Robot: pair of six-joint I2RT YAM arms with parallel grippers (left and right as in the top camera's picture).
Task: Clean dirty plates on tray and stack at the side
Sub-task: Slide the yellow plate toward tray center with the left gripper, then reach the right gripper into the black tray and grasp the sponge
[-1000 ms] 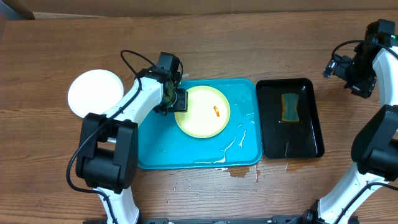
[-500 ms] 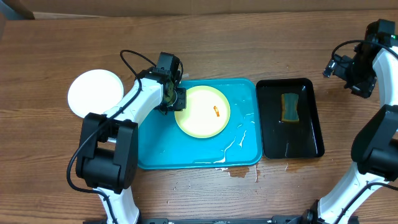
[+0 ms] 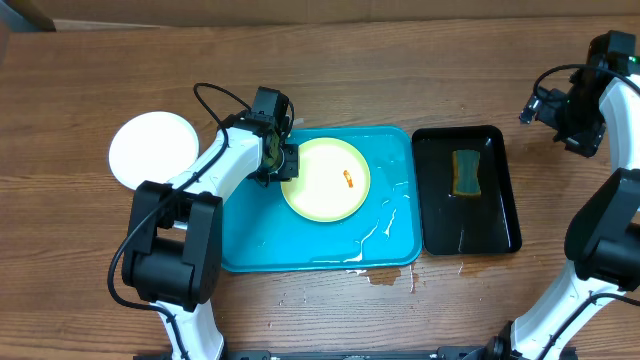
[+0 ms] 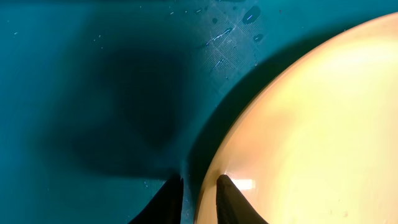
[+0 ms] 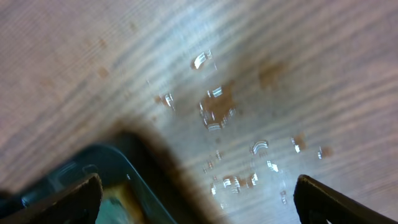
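My right gripper should get the sponge [image 3: 466, 173] from the black tray before any stacking, since an orange smear [image 3: 348, 179] marks the plate my left gripper holds by its rim.
A pale yellow-green plate [image 3: 325, 180] with a small orange smear lies in the turquoise tray [image 3: 260, 240]. My left gripper [image 3: 285, 163] is at the plate's left edge. In the left wrist view its fingertips [image 4: 199, 186] pinch the plate's rim [image 4: 311, 124], one finger over the tray floor [image 4: 93, 93] and one on the plate. A white plate [image 3: 152, 150] sits on the table left of the tray; I cannot tell whether another lies under it. My right gripper [image 3: 562, 122] is open and empty, up at the far right [image 5: 196, 193] over the wet table.
A glossy black tray [image 3: 500, 230] right of the turquoise tray holds a sponge [image 3: 465, 172]. Its corner shows in the right wrist view [image 5: 81, 168]. Water streaks lie on the turquoise tray [image 3: 385, 225], and a small spill is on the table [image 3: 385, 275] at its front edge.
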